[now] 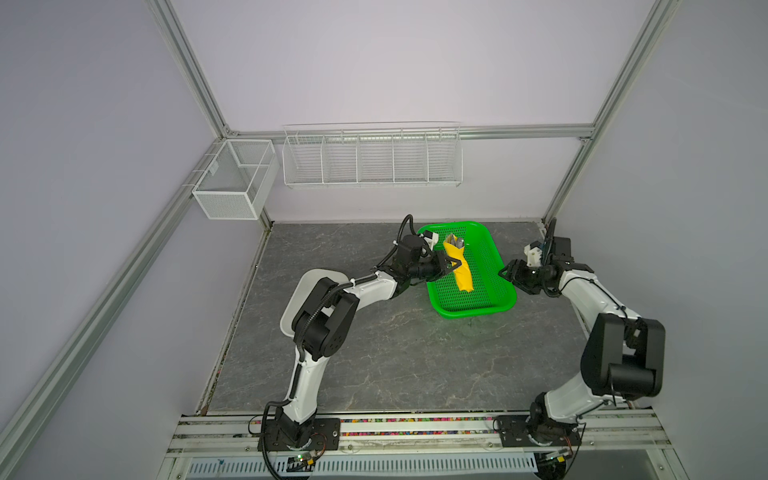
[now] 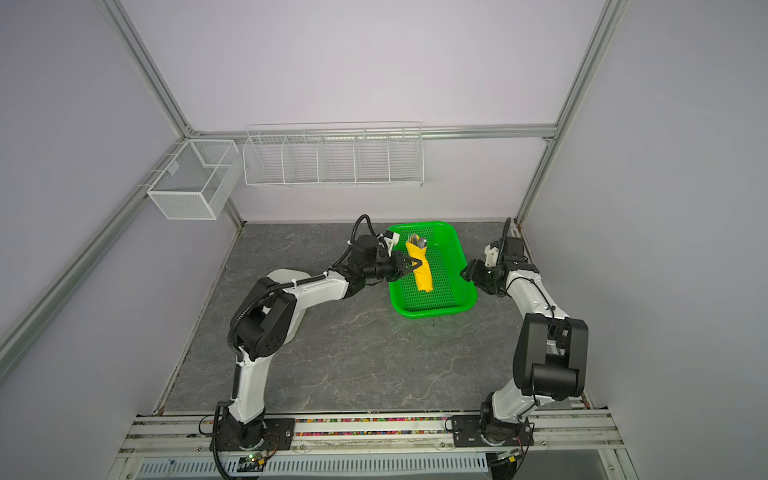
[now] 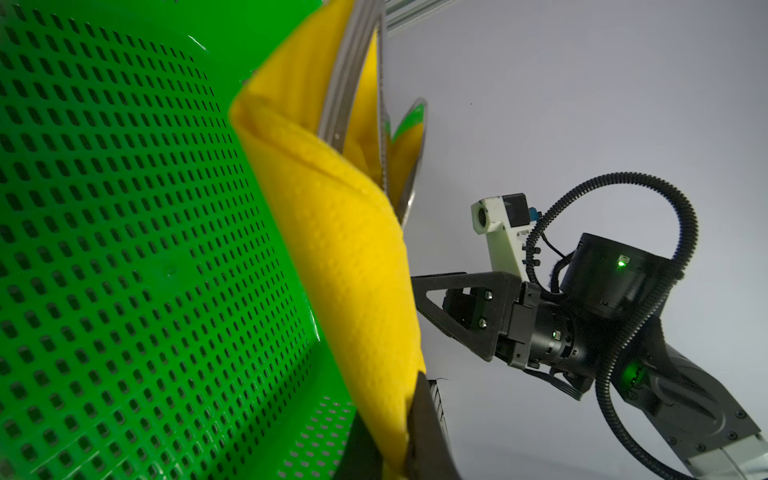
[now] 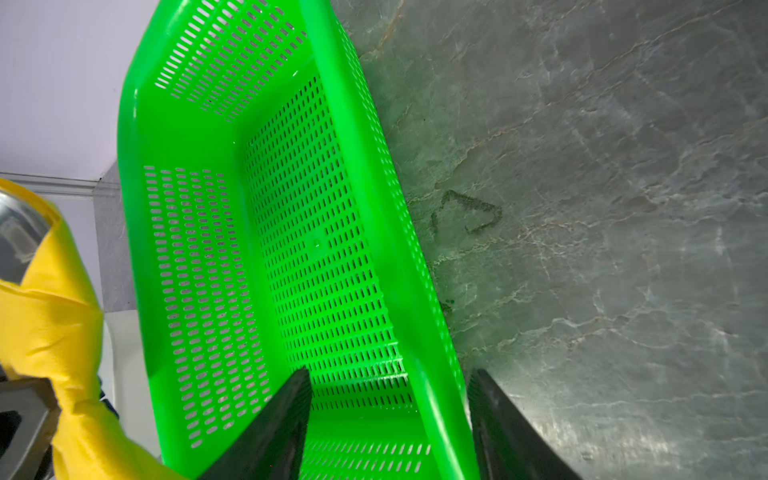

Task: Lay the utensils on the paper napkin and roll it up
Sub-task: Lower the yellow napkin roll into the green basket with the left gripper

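Note:
I keep lowering the yellow roll (image 1: 463, 276) with my left gripper, as it hangs lengthwise inside the green basket's rim, until it rests on the basket's clear bottom (image 1: 481, 272), and then let go.
The yellow paper napkin (image 1: 460, 272) (image 2: 424, 274) is rolled into a tube around the utensils (image 1: 454, 241) (image 2: 416, 240), whose silver ends stick out of its far end. The roll lies over the green basket (image 1: 478, 311) (image 2: 436, 311). My left gripper (image 1: 455, 264) (image 2: 417, 262) is shut on the roll's middle. In the left wrist view the napkin (image 3: 349, 249) is pinched in the left gripper (image 3: 395, 432), with fork and spoon (image 3: 349, 70) above. My right gripper (image 1: 505, 272) (image 4: 390, 374) is open, one finger on each side of the basket's right rim (image 4: 432, 374).
A white tray (image 1: 299, 291) (image 2: 286, 276) lies on the grey stone tabletop, partly under the left arm. Two white wire baskets (image 1: 372, 158) (image 1: 232, 178) hang on the back and left walls. The right wrist view shows the roll (image 4: 54, 311) at the basket's far side.

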You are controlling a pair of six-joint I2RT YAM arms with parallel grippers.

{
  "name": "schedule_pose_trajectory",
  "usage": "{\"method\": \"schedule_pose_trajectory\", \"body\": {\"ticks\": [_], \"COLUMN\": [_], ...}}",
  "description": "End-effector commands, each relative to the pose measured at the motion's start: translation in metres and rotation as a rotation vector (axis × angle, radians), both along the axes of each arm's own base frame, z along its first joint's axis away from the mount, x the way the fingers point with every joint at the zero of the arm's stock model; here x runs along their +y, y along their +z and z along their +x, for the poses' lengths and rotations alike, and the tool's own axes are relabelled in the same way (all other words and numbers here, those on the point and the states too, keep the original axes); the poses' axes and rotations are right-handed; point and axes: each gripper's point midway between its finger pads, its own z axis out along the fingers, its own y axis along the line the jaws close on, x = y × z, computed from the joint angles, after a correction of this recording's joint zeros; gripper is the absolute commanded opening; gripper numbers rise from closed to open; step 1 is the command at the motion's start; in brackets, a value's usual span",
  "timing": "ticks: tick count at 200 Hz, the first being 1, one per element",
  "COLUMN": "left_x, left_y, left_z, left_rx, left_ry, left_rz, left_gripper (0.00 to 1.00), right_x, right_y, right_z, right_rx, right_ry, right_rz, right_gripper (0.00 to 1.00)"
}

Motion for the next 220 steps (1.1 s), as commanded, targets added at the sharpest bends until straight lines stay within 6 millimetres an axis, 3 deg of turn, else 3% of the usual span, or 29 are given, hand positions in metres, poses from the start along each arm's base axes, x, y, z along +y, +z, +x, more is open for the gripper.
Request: {"method": "schedule_pose_trajectory", "body": {"ticks": [1, 59, 220], "left_x": [-0.010, -0.024, -0.061], "left_y": [-0.001, -0.030, -0.083], "left_z": [0.005, 0.016, 0.025], "left_rx": [0.016, 0.039, 0.131], "left_ry": [-0.001, -0.026, -0.143], "left_rz": [-0.015, 0.090, 0.131], "left_gripper": [0.00, 0.00, 0.00], "right_x": [0.010, 0.042, 0.063], "right_y": [0.011, 0.019, 0.006], "right_z": [0.011, -0.003, -0.012], "right_rx": [-0.047, -0.079, -0.057], "right_ry": [0.083, 0.184, 0.220], "right_rz": [0.014, 0.113, 0.186], "right_gripper": [0.63, 0.64, 0.64]}}
